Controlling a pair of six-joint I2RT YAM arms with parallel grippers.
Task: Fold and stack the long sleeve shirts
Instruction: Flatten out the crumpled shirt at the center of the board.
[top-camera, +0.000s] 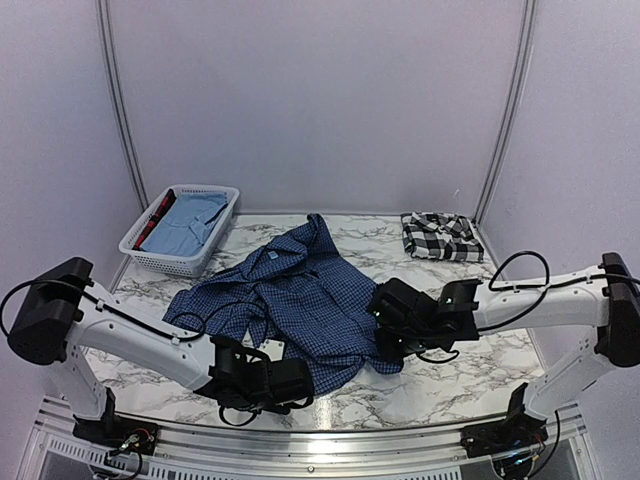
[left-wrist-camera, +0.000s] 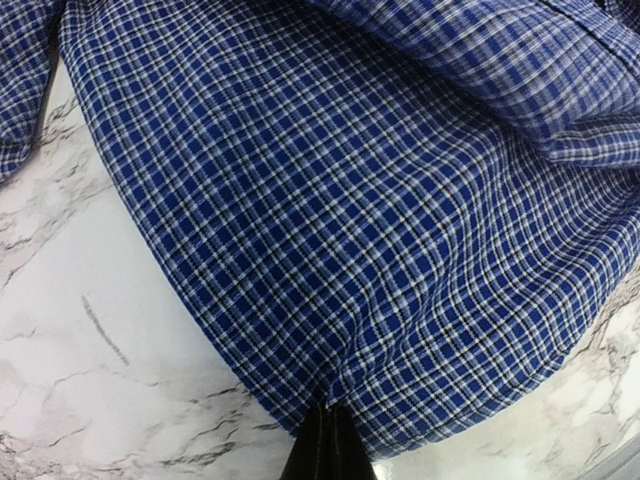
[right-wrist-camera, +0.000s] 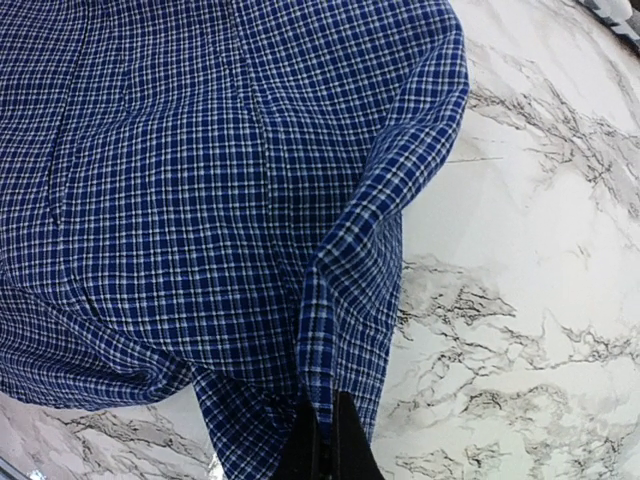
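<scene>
My left gripper goes on pulling toward the near table edge until the shirt's body lies smooth. It is pinching the hem corner of the rumpled shirt.
The dark blue checked shirt lies spread and rumpled on the marble table, collar toward the back. My left gripper is shut on its near hem; the left wrist view shows the jaws pinching the hem's edge of the blue cloth. My right gripper is shut on the shirt's right edge; the right wrist view shows a fold of blue cloth pinched between the black fingers. The black-and-white plaid shirt lies folded at the back right.
A white slatted basket stands at the back left, holding light blue and red clothes. Marble table top shows in front right. Curtain walls enclose the back and sides.
</scene>
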